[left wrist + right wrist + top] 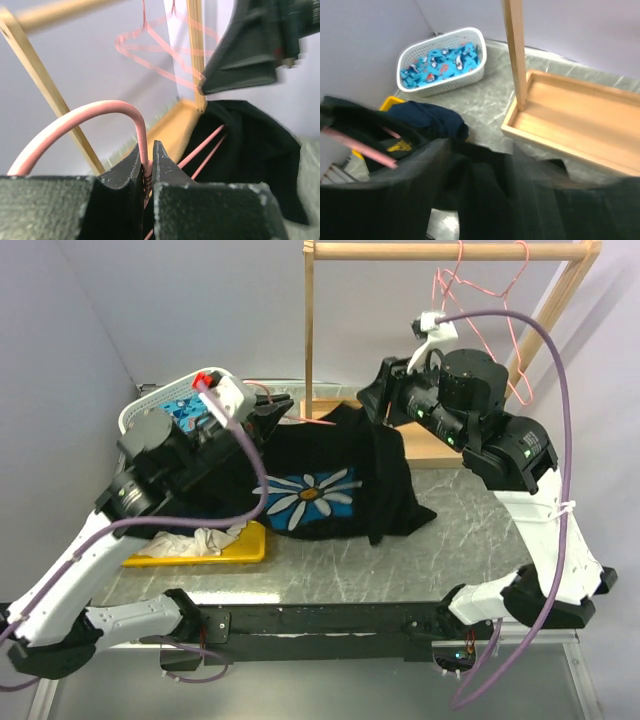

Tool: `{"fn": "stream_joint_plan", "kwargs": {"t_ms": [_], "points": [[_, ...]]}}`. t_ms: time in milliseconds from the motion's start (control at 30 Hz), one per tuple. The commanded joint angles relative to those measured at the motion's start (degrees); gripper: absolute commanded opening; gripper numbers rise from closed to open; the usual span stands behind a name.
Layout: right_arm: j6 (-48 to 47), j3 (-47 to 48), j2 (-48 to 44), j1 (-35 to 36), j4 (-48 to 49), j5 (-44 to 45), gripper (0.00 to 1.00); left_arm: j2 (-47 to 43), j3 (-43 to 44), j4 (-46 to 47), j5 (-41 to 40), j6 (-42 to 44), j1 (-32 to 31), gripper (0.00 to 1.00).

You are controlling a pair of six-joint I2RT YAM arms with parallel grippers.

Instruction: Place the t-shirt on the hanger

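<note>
Next, my right gripper takes the hanger's arm (pixel 314 421) and hangs it up, because my left gripper is holding the pink hanger by its neck (pixel 145 156), off to one side of the rail.
The black t-shirt (pixel 330 465) with a blue-and-white flower print (pixel 308 496) hangs draped from mid-table up toward both grippers. My left gripper (pixel 146 167) is shut on the neck of the pink hanger (pixel 102 112), just below its hook. The hanger's two wire arms (pixel 206 143) run down into the shirt's dark cloth (pixel 250 150). In the top view the left gripper (pixel 272 408) is at the shirt's left shoulder. My right gripper (pixel 372 400) is at its right shoulder. Seen from the right wrist, the right gripper (pixel 479 148) is blurred, its fingers apart over the black t-shirt (pixel 485 195).
A wooden rack (pixel 308 330) stands behind, its base tray (pixel 570 117) on the table, with pink hangers (pixel 490 300) on its rail. A white basket (pixel 470 75) of blue cloth sits far left, a navy garment (pixel 427 120) beside it. A yellow tray (pixel 250 545) holds white cloth (pixel 205 540).
</note>
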Motion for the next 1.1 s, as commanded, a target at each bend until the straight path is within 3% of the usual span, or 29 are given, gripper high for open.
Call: {"fn": "stream_joint_plan", "kwargs": {"t_ms": [0, 33, 167, 367, 600, 900, 1067], "points": [[0.21, -10.72, -7.03, -1.28, 5.24, -3.37, 0.73, 2.63, -1.14, 1.74, 20.66, -6.29, 10.83, 0.01], [0.65, -13.09, -8.44, -1.28, 5.86, -2.93, 0.76, 3.07, -2.63, 2.63, 24.17, -7.36, 12.17, 0.01], [0.66, -29.32, -19.14, -1.28, 11.48, -2.84, 0.85, 4.48, -2.21, 3.34, 25.35, -10.16, 16.13, 0.01], [-2.5, -45.08, -27.86, -1.28, 18.34, -4.25, 0.84, 4.83, 0.25, 2.99, 29.9, -10.45, 17.63, 0.01], [-9.7, -43.09, -29.19, -1.28, 18.27, -6.7, 0.84, 9.4, 9.92, -4.48, 42.82, -6.58, 18.07, 0.01], [-11.56, -44.23, -28.85, -0.58, 15.02, -24.35, 0.78, 10.46, 7.73, 1.13, 48.82, -12.02, 18.07, 0.01], [-11.12, -45.72, -27.0, 2.93, 13.17, -24.46, 0.76, 10.19, 3.43, 5.97, 47.59, -15.01, 16.15, 0.01]]}}
